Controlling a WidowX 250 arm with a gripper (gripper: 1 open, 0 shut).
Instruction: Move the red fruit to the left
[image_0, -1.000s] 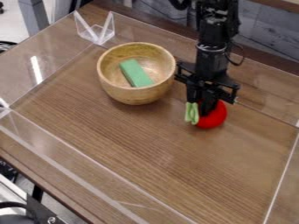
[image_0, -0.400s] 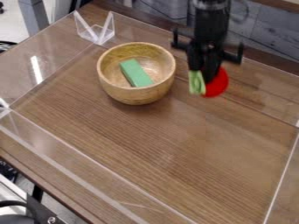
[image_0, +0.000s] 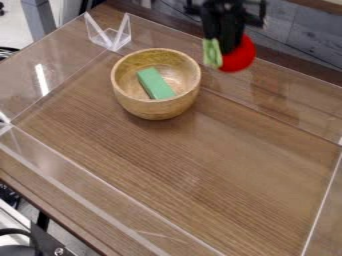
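Observation:
The wooden bowl is open beside the light-green block (image_0: 130, 83), so my gripper should keep moving the red fruit over that gap and let go of it there.
The red fruit (image_0: 237, 54) is a small glossy red ball with a green leafy stem (image_0: 211, 52) on its left side. It hangs in the air above the table's far side, to the upper right of the wooden bowl (image_0: 155, 85). My gripper (image_0: 227, 42) comes down from the top edge and is shut on the red fruit; its dark fingers cover the fruit's top. Only the lower end of the gripper shows.
The wooden bowl holds a flat light-green block (image_0: 156, 84). Clear plastic walls (image_0: 40, 70) ring the wooden table (image_0: 201, 170). A small clear stand (image_0: 110, 35) sits at the far left.
The gripper has lifted the red fruit off the table, upward and slightly left. The bowl and block have stayed put.

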